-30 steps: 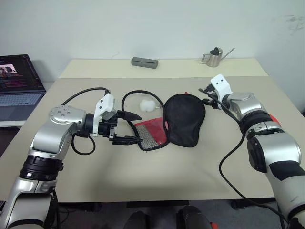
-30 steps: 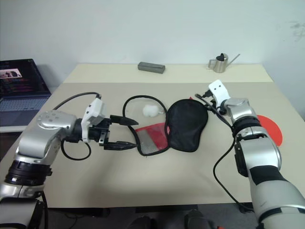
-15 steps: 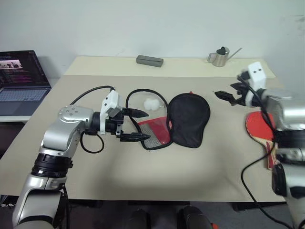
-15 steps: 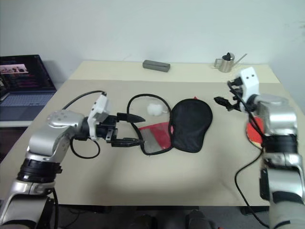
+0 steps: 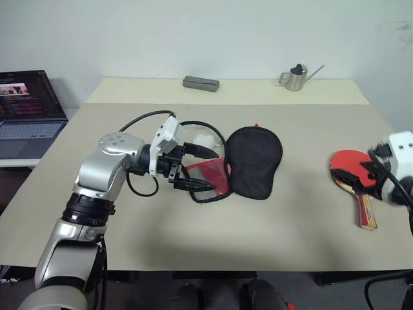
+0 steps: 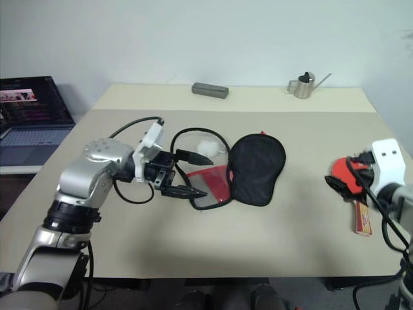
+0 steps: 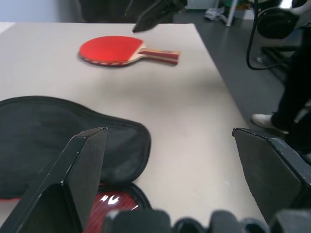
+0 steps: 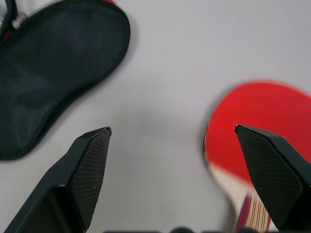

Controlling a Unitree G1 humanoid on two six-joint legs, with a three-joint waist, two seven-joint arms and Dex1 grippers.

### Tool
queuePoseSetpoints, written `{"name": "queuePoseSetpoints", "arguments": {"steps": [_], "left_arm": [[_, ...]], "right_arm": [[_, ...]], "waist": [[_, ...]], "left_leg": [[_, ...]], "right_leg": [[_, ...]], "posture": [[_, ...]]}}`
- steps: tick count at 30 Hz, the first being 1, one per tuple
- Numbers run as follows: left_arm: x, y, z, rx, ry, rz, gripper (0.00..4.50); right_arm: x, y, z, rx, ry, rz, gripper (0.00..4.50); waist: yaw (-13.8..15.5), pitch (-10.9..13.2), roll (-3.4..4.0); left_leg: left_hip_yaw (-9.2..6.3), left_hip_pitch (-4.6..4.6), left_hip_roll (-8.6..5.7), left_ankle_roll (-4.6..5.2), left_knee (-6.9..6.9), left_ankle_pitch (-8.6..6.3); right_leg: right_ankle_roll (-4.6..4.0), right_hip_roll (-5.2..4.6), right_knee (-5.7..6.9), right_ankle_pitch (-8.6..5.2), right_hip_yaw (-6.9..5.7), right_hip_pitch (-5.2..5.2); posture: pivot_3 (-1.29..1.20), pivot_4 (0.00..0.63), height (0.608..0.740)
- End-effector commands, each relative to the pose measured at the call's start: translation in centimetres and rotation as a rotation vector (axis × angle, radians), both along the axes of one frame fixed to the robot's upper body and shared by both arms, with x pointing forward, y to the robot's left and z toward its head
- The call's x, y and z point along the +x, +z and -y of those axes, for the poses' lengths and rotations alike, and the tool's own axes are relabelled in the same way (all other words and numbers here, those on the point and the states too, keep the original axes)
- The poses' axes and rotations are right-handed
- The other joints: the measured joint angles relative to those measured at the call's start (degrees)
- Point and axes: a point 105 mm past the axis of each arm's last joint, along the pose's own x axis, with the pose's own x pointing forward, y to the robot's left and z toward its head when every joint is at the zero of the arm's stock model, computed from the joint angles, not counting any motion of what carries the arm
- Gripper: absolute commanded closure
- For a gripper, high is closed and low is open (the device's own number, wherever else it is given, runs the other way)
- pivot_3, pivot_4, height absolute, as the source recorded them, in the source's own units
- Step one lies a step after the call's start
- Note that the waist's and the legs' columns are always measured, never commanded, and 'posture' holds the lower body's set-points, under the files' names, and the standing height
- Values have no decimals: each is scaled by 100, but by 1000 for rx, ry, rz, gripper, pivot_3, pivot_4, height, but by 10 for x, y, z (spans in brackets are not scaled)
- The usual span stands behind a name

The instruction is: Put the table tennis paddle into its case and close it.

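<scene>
The black flap (image 5: pixel 255 161) is shaped like a paddle. The table tennis paddle (image 5: pixel 351 163) will fit inside when I lay it there, with its handle reaching the flap's near rim.
The case lies unzipped mid-table, its black flap (image 5: pixel 253 161) spread to the right and its red mesh side (image 5: pixel 211 183) to the left. A white pom-pom (image 5: pixel 205 140) rests inside its left side. My left gripper (image 5: pixel 205 168) is open and level, with its fingertips over the red mesh side's left edge and nothing between them. The table tennis paddle (image 5: pixel 349 169) lies flat near the table's right edge, its striped handle (image 5: pixel 366 210) pointing toward me. My right gripper (image 8: pixel 172 130) is open just above the blade's near left edge and holds nothing.
A grey box (image 5: pixel 201 83) and a small metal watering can (image 5: pixel 293 77) stand along the table's far edge. An open laptop (image 5: pixel 26 110) sits on a separate surface to the left. Bare tabletop (image 5: pixel 303 194) separates case and paddle.
My right gripper has opened and drawn back from beside the case to the right, over the paddle. My left gripper has edged right toward the case. The camera view has shifted.
</scene>
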Motion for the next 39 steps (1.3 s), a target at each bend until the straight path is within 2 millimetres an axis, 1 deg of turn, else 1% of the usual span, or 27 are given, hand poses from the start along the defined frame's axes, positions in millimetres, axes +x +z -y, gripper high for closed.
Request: {"name": "queuePoseSetpoints", "arguments": {"steps": [1,5,8,11,17,19,24,26,30,35,38,39], "left_arm": [[-6,13,8,0,-91,35,0],[-3,22,18,-18,-124,55,0],[0,33,23,-29,-138,73,0],[2,37,24,-19,-146,93,0],[3,37,25,-14,-150,102,0],[4,36,23,-11,-143,103,0],[5,33,18,-2,-119,105,0],[6,32,16,1,-107,103,0],[8,29,13,9,-88,100,0],[10,26,8,17,-61,100,0],[11,25,5,17,-41,98,0],[11,24,4,17,-35,97,0]], "right_arm": [[-20,-3,13,-20,-103,6,42],[-32,-21,29,-21,-218,-28,42],[-35,-30,41,-29,-286,-33,42],[-35,-38,49,-17,-327,-35,42],[-24,-62,58,41,-339,-58,42],[-18,-66,61,63,-334,-52,42],[-4,-68,76,36,-347,-33,42],[1,-72,81,28,-351,-35,42],[6,-81,82,4,-343,-47,42],[5,-89,82,-37,-337,-63,42],[3,-92,79,-72,-328,-67,42],[4,-95,75,-80,-315,-73,42]], "waist": [[6,-1,-1],[8,-1,-2],[-10,-1,-2],[-23,-2,-1],[-15,-2,0],[-16,-2,0],[-19,-3,1],[-17,-3,2],[-15,-3,2],[-19,-3,2],[-17,-3,1],[-13,-3,1]], "left_leg": [[1,0,-1,0,1,0],[1,0,-1,0,5,0],[1,1,0,0,11,0],[5,4,4,0,12,0],[4,5,8,0,13,0],[6,5,8,0,15,0],[6,7,9,0,16,0],[8,6,8,0,16,0],[5,5,9,0,17,0],[7,8,10,0,20,0],[1,11,10,0,27,0],[-2,15,11,1,29,0]], "right_leg": [[0,0,0,0,0,0],[1,0,-2,0,0,3],[1,5,3,2,1,3],[0,11,3,5,5,4],[-3,18,3,6,6,6],[-1,17,2,7,8,6],[-2,18,5,8,8,6],[-2,18,5,8,8,6],[-2,18,4,8,8,6],[-1,18,5,9,9,10],[-1,18,4,10,6,20],[-1,18,2,10,6,28]], "posture": [[0,150,740],[0,150,740],[0,150,740],[0,150,740],[0,150,740],[0,150,740],[0,150,740],[0,150,740],[0,150,740],[0,150,740],[0,150,740],[0,150,740]]}}
